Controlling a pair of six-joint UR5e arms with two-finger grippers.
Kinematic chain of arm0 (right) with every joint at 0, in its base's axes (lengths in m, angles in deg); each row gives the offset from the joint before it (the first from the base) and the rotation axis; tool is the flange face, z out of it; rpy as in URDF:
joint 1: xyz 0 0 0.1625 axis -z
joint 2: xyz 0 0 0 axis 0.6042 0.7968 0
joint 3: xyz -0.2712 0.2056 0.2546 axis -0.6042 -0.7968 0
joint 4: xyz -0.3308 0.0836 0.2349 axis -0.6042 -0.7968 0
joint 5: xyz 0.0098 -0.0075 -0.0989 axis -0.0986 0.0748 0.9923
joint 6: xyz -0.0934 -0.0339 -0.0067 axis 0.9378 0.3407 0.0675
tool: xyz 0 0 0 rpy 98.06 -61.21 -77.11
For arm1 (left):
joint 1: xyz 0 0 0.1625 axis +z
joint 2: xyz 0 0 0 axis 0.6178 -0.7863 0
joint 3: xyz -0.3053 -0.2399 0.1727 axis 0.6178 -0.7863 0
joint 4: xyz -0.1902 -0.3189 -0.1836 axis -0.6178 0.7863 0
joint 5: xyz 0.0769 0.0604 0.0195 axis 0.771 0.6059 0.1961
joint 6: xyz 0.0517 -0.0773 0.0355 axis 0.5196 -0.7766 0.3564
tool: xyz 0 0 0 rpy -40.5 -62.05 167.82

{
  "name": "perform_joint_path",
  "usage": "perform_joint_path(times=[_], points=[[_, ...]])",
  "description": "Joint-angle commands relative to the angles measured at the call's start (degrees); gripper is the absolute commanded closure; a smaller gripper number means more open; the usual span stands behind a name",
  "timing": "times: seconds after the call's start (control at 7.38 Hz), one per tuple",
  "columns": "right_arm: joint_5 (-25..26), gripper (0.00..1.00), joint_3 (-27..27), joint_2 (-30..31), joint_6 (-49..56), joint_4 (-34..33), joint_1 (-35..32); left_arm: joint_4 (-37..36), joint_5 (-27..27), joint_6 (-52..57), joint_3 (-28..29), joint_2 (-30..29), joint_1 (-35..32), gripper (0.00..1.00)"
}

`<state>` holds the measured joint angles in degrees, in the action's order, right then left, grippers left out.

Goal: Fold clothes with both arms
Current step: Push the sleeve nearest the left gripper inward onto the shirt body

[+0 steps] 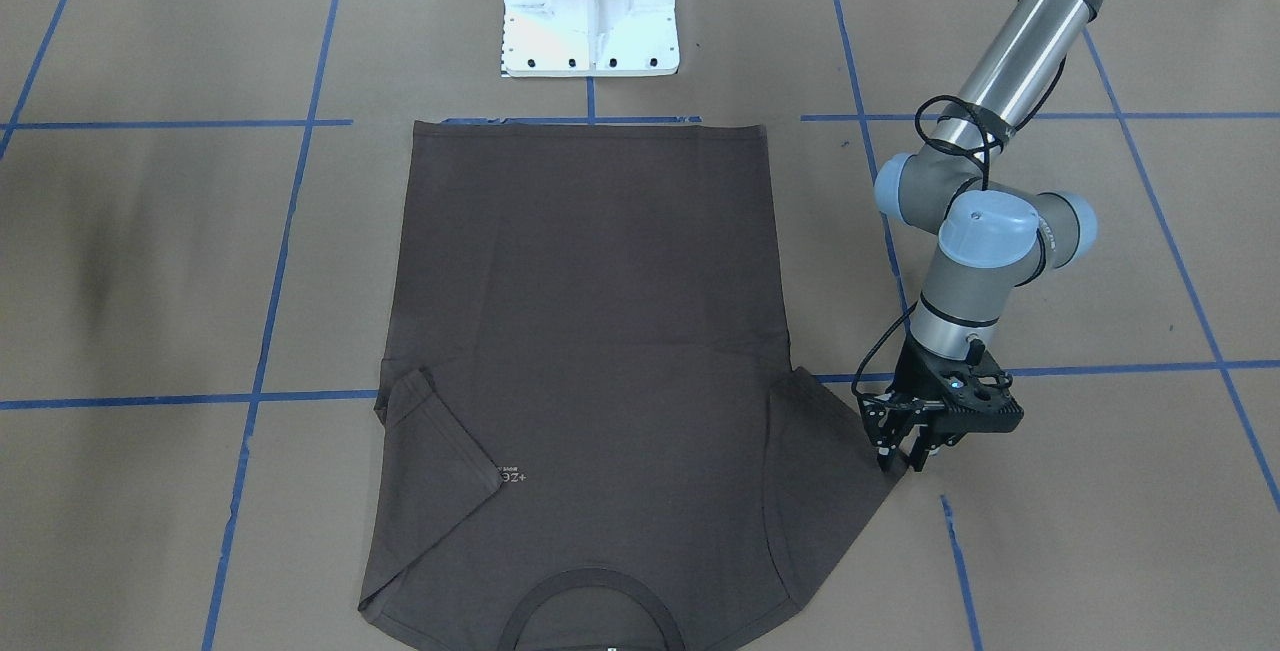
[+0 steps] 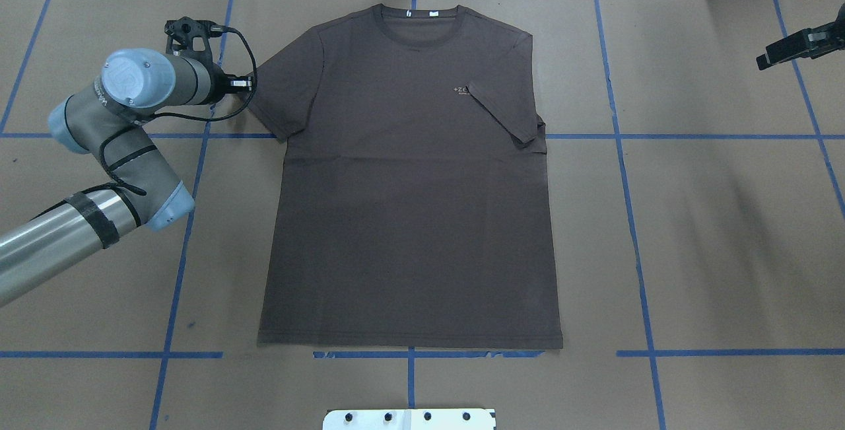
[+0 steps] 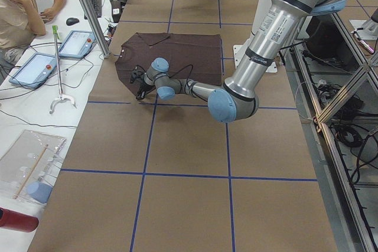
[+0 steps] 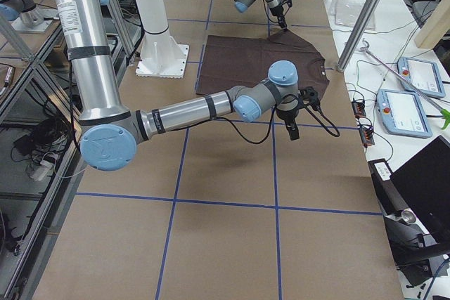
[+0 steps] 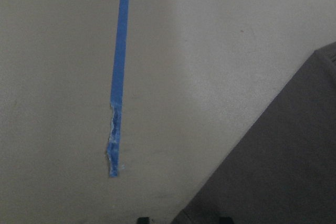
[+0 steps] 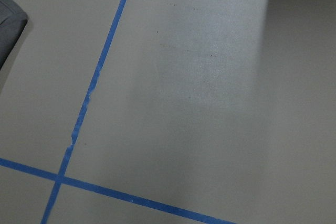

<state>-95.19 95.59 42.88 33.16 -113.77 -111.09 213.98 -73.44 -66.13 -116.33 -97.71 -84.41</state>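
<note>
My gripper will carry the tip of the spread sleeve (image 1: 830,477) inward, and the sleeve will then fold over flat while the body stays in place, because the folded sleeve (image 1: 432,483) lies as a flat triangle.
The dark grey-brown T-shirt (image 2: 409,185) lies flat on the brown table, collar away from the robot base. One short sleeve (image 2: 505,113) is folded in over the chest beside the pale logo (image 2: 462,90). The other sleeve (image 1: 850,441) lies spread out. My left gripper (image 1: 903,459) is down at that sleeve's outer tip, jaws closing on it. In the left wrist view the sleeve edge (image 5: 283,171) runs between the two fingertips (image 5: 143,219). My right gripper (image 2: 766,60) hangs above the table far off to the right, away from the shirt. I cannot tell if it is open.
The white pedestal base (image 1: 590,6) stands just past the shirt's hem. Blue tape lines (image 2: 620,136) grid the table. Along the far edge stand a metal post (image 3: 88,10), tablets (image 3: 74,42) and a seated operator (image 3: 23,4).
</note>
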Motion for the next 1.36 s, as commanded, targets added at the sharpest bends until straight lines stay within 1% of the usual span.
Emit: perform_joint_path(times=[0.0,0.27,0.41,0.54,0.68,0.81,0.95,1.08,1.22], points=[[-0.07,0.0,-0.07,-0.14,0.0,0.0,0.0,-0.05,0.36,-0.01,-0.16,-0.21,0.02,1.0],[0.02,0.0,-0.07,-0.14,0.0,0.0,0.0,-1.09,0.28,-0.27,-1.65,-1.86,0.02,1.0],[0.02,0.0,-0.07,-0.23,0.0,0.0,0.0,-4.23,0.01,-0.53,-4.36,-2.66,0.02,1.0],[0.02,0.0,-0.07,-0.23,-0.09,0.0,0.0,-12.36,-0.34,-3.06,-7.78,-5.02,0.45,1.0],[0.11,0.0,-0.07,-0.31,-0.18,0.0,0.09,-17.4,-0.25,-5.87,-8.68,-8.09,2.11,1.0],[0.19,0.0,-0.16,-0.49,-0.18,-0.09,0.09,-19.28,-0.17,-8.33,-8.17,-10.64,3.69,1.0],[0.2,0.0,-0.16,-0.58,-0.35,-0.09,0.09,-19.38,0.1,-10.01,-6.42,-12.06,4.75,1.0],[0.2,0.0,-0.16,-0.67,-0.35,-0.09,0.17,-19.38,0.27,-10.98,-3.27,-14.07,4.94,1.0],[0.2,0.0,-0.16,-0.67,-0.61,-0.09,0.17,-19.38,0.28,-11.08,-2.11,-14.62,4.94,1.0]])
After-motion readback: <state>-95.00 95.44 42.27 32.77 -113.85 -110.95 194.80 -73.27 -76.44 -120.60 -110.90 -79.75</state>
